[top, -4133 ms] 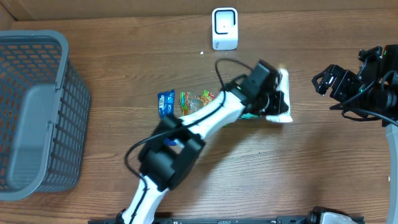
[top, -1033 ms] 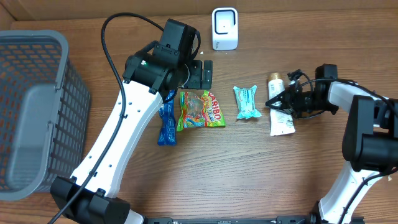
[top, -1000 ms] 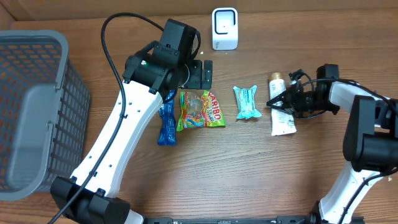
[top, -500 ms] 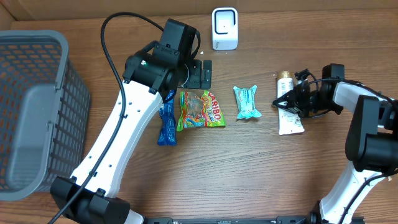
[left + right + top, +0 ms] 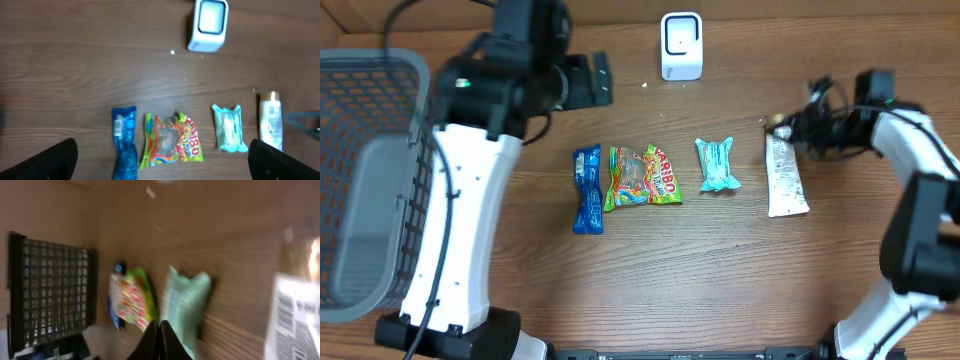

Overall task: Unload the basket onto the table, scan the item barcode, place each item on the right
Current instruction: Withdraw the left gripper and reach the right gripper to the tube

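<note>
My right gripper is closed beside the white tube's cap (image 5: 776,120). It should move back, open and take hold of the tube's body (image 5: 784,177) before it carries the tube to the scanner.
Several items lie in a row on the wooden table: a blue packet (image 5: 587,188), a Haribo bag (image 5: 643,177), a teal packet (image 5: 718,163) and a white tube (image 5: 785,175). The white scanner (image 5: 681,45) stands at the back. My left gripper (image 5: 598,82) hangs open and empty, high over the table's back left. Its wrist view looks down on the scanner (image 5: 208,25), the Haribo bag (image 5: 171,145) and the tube (image 5: 270,120). My right gripper (image 5: 788,127) is shut on nothing by the tube's cap. Its blurred view shows shut fingertips (image 5: 160,340) and the tube's barcode side (image 5: 295,315).
A grey mesh basket (image 5: 370,180) stands at the left edge, also visible in the right wrist view (image 5: 47,290). The right arm reaches in from the right side. Bare wood lies in front of the row of items.
The left arm has swung away to the back left and risen. The right gripper, now shut, came left to the white tube, nudged it slightly right, then moved toward the back, to its cap.
</note>
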Available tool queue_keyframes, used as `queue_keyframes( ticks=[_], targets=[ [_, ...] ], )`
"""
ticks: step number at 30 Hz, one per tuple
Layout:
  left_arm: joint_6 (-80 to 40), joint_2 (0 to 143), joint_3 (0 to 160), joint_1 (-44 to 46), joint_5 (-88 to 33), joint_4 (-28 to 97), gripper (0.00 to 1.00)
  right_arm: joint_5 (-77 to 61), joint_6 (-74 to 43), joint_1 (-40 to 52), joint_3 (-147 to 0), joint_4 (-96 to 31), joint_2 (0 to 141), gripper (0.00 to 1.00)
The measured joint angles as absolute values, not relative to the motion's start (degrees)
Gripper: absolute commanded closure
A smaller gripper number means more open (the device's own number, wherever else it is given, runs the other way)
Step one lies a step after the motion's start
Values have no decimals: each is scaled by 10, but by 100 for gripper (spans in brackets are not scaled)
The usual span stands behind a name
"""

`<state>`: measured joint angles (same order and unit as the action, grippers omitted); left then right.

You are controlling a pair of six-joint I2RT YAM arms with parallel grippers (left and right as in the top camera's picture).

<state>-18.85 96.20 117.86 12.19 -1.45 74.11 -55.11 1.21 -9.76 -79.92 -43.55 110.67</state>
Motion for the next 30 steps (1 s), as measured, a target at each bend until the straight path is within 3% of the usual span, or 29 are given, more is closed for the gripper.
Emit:
queue_keyframes(
  ticks=[9,14,18,30],
  targets=[
    [-178,962,1201,14,-24,792,0,-465,-23,-144,-851,-537,947,94],
    [-163,962,1201,-30,-17,822,0,-350,-16,-168,-848,-625,960,70],
    [-158,962,1201,-31,-3,844,0,-293,13,-168,-847,-639,971,57],
    [-150,962,1201,-31,7,840,0,-266,94,-168,-769,-590,982,44]
  ],
)
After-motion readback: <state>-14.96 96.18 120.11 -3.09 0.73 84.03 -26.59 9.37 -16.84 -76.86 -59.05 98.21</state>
